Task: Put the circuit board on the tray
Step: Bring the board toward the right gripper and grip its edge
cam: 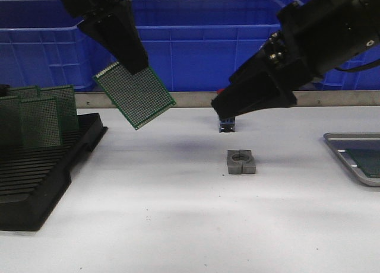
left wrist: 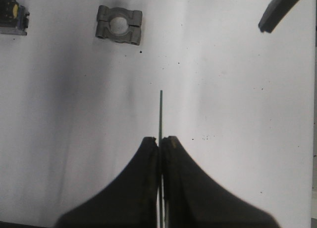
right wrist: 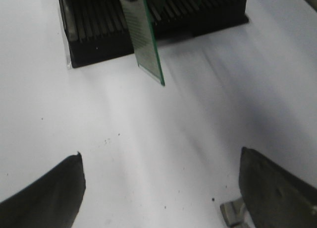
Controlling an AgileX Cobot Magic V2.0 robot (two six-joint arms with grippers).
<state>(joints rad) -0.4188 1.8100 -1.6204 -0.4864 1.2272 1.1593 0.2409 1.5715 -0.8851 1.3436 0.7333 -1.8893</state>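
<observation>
The tray is a long way from the circuit board that my left gripper is holding, so next my right gripper grabs the circuit board's free edge before my left gripper lets go.
My left gripper is shut on a green perforated circuit board and holds it tilted in the air, to the right of the black rack. In the left wrist view the board shows edge-on between the closed fingers. It also shows in the right wrist view. My right gripper is open and empty above the table's middle; its fingers stand wide apart. The silver-grey tray lies at the right edge with a green board in it.
A black slotted rack at the left holds several upright green boards. A grey metal clamp block and a small blue part lie mid-table. Blue crates line the back edge.
</observation>
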